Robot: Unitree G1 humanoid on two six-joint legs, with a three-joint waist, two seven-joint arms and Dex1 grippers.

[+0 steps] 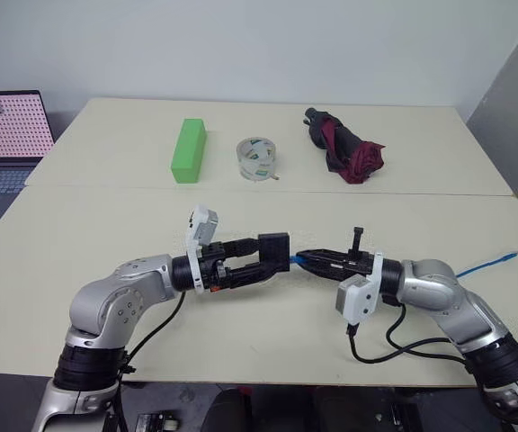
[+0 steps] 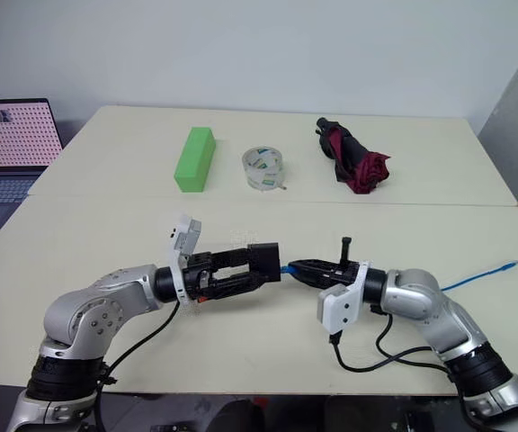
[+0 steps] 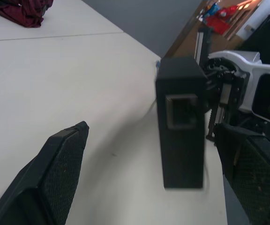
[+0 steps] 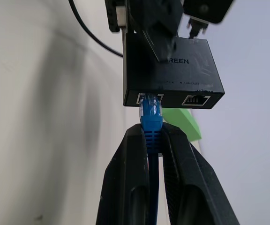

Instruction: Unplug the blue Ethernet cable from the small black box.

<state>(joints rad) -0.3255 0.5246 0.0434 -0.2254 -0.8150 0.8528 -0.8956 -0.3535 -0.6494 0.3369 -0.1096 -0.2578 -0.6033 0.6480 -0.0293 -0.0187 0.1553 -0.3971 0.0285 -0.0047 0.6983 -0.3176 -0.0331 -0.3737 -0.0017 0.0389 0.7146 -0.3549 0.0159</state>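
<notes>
My right gripper has the plug (image 4: 152, 133) by its sides, away from the latch. Next, the gripper lets go, turns and pinches the latch (image 4: 151, 108) before it pulls the plug out.
The small black box (image 1: 274, 245) is up off the table between my two grippers, its thin edge and an empty port turned toward the left wrist view (image 3: 182, 140). My left gripper (image 1: 263, 256) is open and straddles the box. One of its fingers (image 3: 252, 173) is close beside the box and the other (image 3: 55, 178) stands well apart. The blue Ethernet cable (image 4: 151, 117) is plugged into a port of the box (image 4: 172, 70). My right gripper (image 4: 153, 131) is shut on the cable just behind the plug. The cable's free end (image 1: 509, 256) lies on the table at the right.
At the back of the table lie a green block (image 1: 189, 149), a roll of clear tape (image 1: 259, 157) and a folded dark red umbrella (image 1: 344, 144). A laptop (image 1: 7, 135) stands off the table's left edge. Black arm cables (image 1: 394, 346) trail near the front edge.
</notes>
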